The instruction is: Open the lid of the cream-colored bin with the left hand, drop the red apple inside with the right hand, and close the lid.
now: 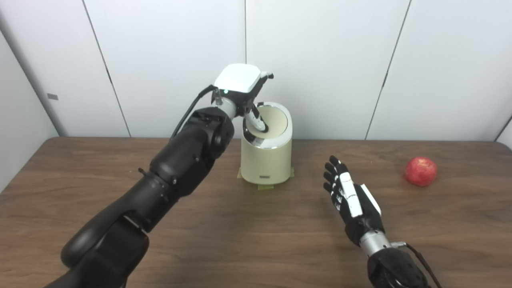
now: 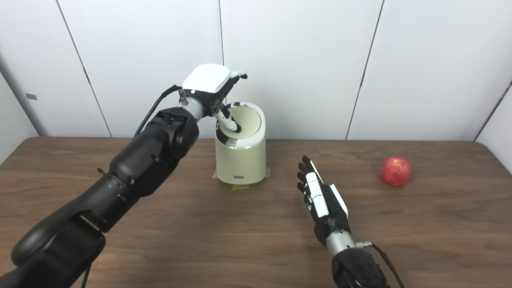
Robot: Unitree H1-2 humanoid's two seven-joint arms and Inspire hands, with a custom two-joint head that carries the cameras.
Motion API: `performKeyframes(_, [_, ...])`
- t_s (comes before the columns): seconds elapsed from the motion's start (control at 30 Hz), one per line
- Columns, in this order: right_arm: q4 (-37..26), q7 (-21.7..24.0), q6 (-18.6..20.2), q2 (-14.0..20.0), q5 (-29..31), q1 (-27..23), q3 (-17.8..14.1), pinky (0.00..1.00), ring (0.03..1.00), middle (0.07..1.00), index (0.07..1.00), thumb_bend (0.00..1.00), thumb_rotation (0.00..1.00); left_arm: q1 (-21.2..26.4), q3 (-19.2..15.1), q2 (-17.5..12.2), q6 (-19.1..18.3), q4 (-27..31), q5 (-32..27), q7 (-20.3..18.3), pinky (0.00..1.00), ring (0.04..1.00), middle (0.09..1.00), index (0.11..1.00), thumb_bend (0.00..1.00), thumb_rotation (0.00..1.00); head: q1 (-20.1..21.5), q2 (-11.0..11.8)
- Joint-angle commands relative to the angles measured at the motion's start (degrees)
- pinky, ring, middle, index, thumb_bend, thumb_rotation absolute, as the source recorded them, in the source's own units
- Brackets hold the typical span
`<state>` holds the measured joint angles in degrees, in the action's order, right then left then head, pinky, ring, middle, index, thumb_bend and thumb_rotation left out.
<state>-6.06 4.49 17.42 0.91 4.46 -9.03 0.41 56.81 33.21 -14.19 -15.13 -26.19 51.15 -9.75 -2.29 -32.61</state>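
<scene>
The red apple point(image 1: 421, 171) is still lying on the table. It should get past the bin's rim and disappear inside when I drop it after opening the lid, because the tall bin's round lid point(image 1: 275, 121) is wider than the apple.
The cream-colored bin point(image 1: 266, 160) stands at the back middle of the table. Its round lid point(image 1: 277, 120) is shut, lying flush in the rim. My left hand point(image 1: 240, 86) hovers over the bin's left side, and its fingers point(image 1: 256, 120) reach down and press on the lid without holding anything. The red apple point(image 1: 420, 171) lies on the table at the far right. My right hand point(image 1: 350, 194) is open and empty, fingers stretched forward, low over the table between bin and apple, a clear gap left of the apple.
The brown wooden table point(image 1: 256, 240) ends at a white panelled wall point(image 1: 360, 60) just behind the bin. Tape strips point(image 1: 266, 186) show at the bin's base. My left forearm point(image 1: 180, 168) crosses the table's left half.
</scene>
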Motion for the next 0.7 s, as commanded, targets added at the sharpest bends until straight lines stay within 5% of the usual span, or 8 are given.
performKeyframes(0.0, [-2.27, 0.03, -1.55, -0.12, 0.34, -2.66, -0.05, 0.99, 0.987, 0.989, 1.000, 0.60, 0.95, 0.87, 0.95, 0.03, 0.20, -0.29, 1.65, -0.88, 0.93, 0.895, 0.889, 0.910, 0.99, 0.01, -0.08, -0.06])
performKeyframes(0.2, [-2.02, -0.24, -1.97, 0.13, -0.60, -2.95, 0.18, 0.99, 0.985, 0.985, 1.000, 0.62, 0.97, 0.56, -3.72, 0.50, -1.21, 3.01, -1.94, -1.91, 0.88, 0.894, 0.892, 0.904, 0.98, 0.02, -0.29, -0.02])
performKeyframes(0.3, [-2.16, -0.44, -2.01, 0.16, -1.37, -3.08, 0.41, 0.98, 0.982, 0.982, 1.000, 0.61, 0.99, 0.47, -9.31, 1.31, -6.05, 7.10, -5.15, -3.44, 0.86, 0.878, 0.878, 0.892, 0.94, 0.01, 0.01, -0.03])
performKeyframes(0.4, [-2.26, -0.34, -2.21, 0.25, -1.72, -3.11, 0.59, 0.98, 0.979, 0.975, 1.000, 0.59, 1.00, -0.04, -14.65, 1.62, -10.65, 12.17, -7.27, -5.16, 0.72, 0.821, 0.833, 0.862, 0.88, 0.09, -0.06, 0.00])
performKeyframes(0.5, [-2.39, -0.32, -1.98, 0.27, -1.60, -3.05, 0.57, 0.99, 0.983, 0.976, 1.000, 0.58, 1.00, -1.78, -22.28, 2.60, -11.77, 17.06, -10.15, -7.41, 0.68, 0.810, 0.837, 0.844, 0.77, 0.18, -0.03, 0.13])
performKeyframes(0.67, [-2.32, -0.34, -1.82, 0.46, -1.70, -3.42, 0.54, 0.99, 0.980, 0.976, 1.000, 0.57, 1.00, -6.48, -32.83, 5.71, -11.78, 24.24, -11.63, -10.74, 0.65, 0.759, 0.807, 0.831, 0.56, 0.17, 0.06, -0.33])
